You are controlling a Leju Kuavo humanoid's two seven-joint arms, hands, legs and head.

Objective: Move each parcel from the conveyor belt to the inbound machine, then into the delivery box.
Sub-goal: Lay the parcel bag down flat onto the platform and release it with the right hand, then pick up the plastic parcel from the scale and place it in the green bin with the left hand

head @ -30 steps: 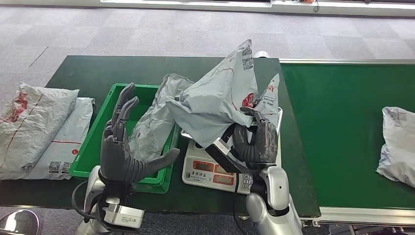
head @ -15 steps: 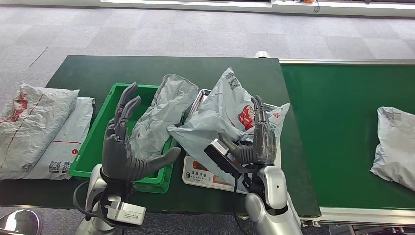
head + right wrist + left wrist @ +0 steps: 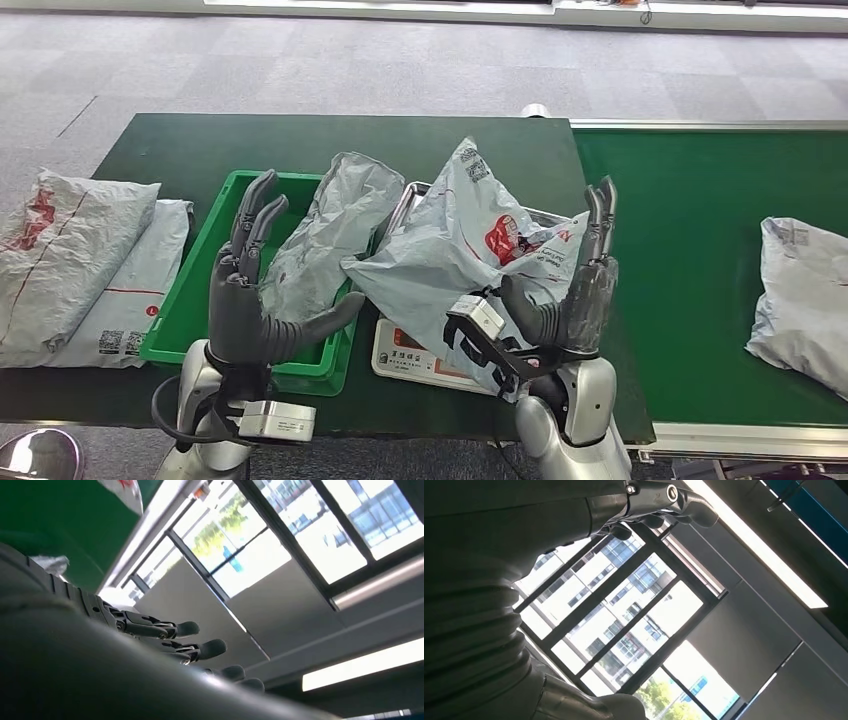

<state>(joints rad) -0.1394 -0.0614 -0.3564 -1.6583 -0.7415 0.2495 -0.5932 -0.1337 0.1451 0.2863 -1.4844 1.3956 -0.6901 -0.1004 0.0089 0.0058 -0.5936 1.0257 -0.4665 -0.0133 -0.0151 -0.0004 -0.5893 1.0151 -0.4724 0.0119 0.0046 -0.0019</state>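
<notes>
The grey parcel on the white scale [image 3: 450, 245] has slack folds [image 3: 535, 248] across it, so it will pinch in the middle with its ends flaring out when I lift it.
A grey parcel [image 3: 460, 255] with red print lies on the white scale [image 3: 420, 355] in the middle of the table. My right hand [image 3: 575, 290] stands open just right of it, fingers up, holding nothing; its fingers [image 3: 165, 630] point toward the ceiling in the right wrist view. Another grey parcel [image 3: 325, 240] lies in the green box [image 3: 190, 290], draped over its right rim. My left hand [image 3: 250, 295] is raised open over the box's near side, thumb toward that parcel. One more parcel [image 3: 800, 300] rides the green conveyor belt [image 3: 690, 230] at the far right.
Two grey parcels [image 3: 70, 260] lie stacked at the table's left end. The dark green table [image 3: 200, 145] has bare room behind the box. A silver rail [image 3: 740, 435] runs along the conveyor's near edge.
My right hand let go of the parcel, which settled on the scale, and moved right with fingers spread. The parcel on the belt slid left. My left hand barely moved.
</notes>
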